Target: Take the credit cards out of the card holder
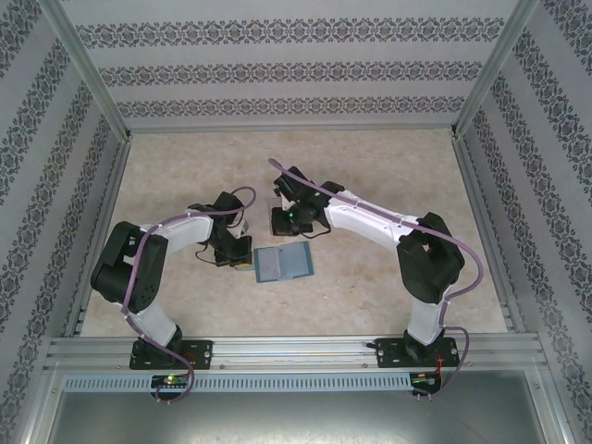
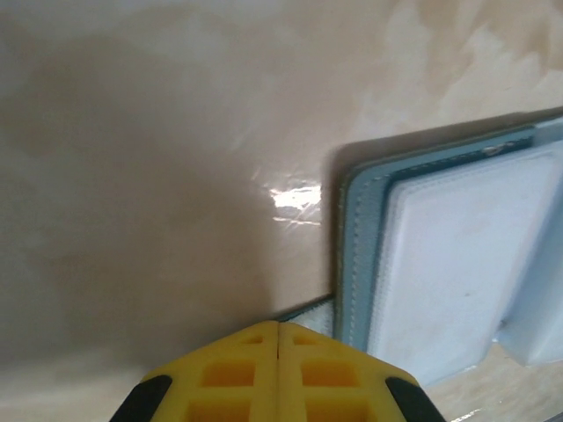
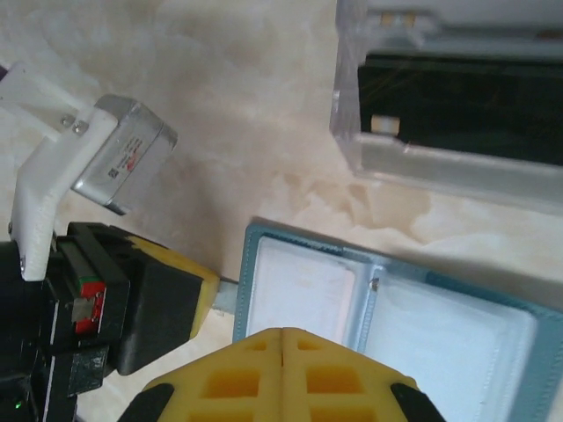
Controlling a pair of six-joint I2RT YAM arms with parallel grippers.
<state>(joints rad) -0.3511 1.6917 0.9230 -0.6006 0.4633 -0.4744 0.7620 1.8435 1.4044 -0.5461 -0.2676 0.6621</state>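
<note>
My right gripper should keep moving toward the clear page's loose edge beside it and open there, as my left gripper is holding the card holder's strap.
The card holder lies open and flat on the table, teal-edged with two pale pocket faces; I cannot tell if anything is inside them. A dark credit card with a gold chip lies in a clear plastic tray just beyond it. My right gripper is shut and empty, hovering by the holder's far edge. My left gripper is shut, its tips at the holder's short strap tab by the left panel. Its yellow finger meets the tab in the right wrist view.
The two arms crowd close together over the middle of the beige marbled table. Patterned walls and metal rails fence the table on three sides. The clear tray sits right behind the holder, under the right wrist.
</note>
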